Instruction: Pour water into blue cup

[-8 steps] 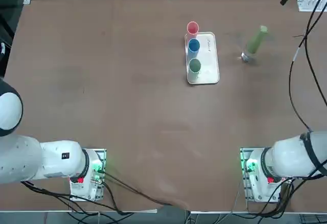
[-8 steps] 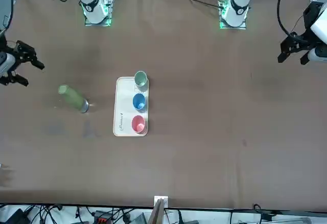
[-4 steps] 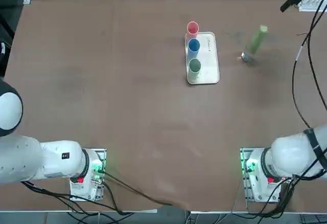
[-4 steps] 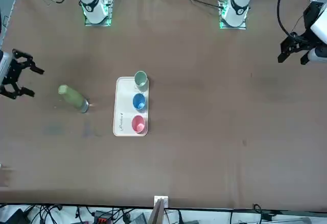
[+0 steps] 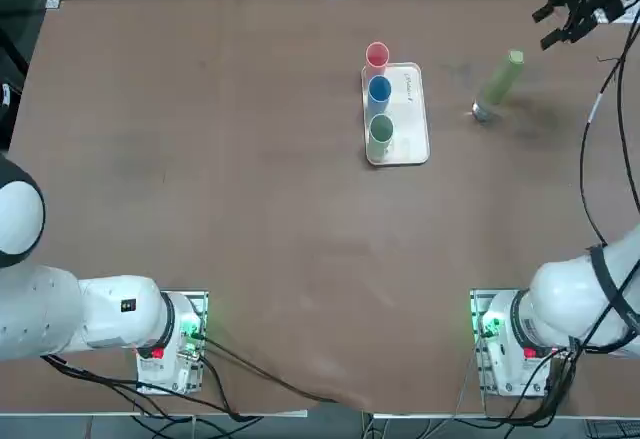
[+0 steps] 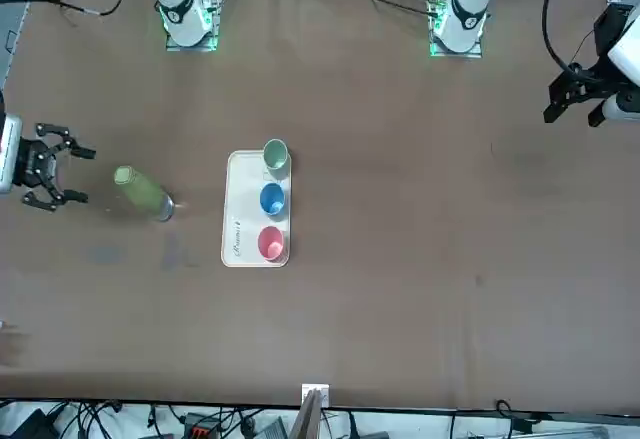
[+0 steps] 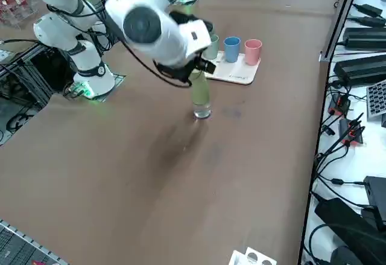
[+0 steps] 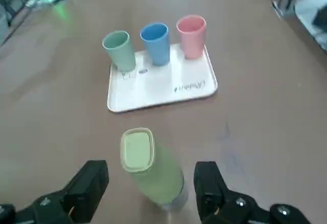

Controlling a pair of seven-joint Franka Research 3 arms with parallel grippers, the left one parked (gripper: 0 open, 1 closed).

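Observation:
I expect the pale-green bottle (image 6: 146,195) to keep its cap on when I tilt it toward the blue cup, since the flat green cap (image 6: 124,174) covers the bottle's whole top.
The pale-green bottle (image 5: 498,84) with its green cap (image 8: 137,150) stands upright on the table, to the right of the tray. The blue cup (image 5: 379,89) is the middle one of three on the white tray (image 5: 410,119), between the pink cup (image 5: 377,55) and the dull green cup (image 5: 381,129). My right gripper (image 5: 550,29) hangs open beyond the bottle's right side, a short gap away, fingers pointing at it. In the wrist view the bottle (image 8: 153,175) lies in line between the two fingers (image 8: 92,185). The front view shows the gripper (image 6: 80,173) beside the bottle (image 6: 142,191).
The tray (image 6: 240,244) has a bare strip beside the cups. Cables (image 5: 600,109) run from the arm over the table's right side. In the right side view my arm (image 7: 151,26) covers the bottle's top (image 7: 201,96).
The right gripper has come down from the table's far right edge and turned its open fingers toward the bottle. Bottle, cups and tray have not moved.

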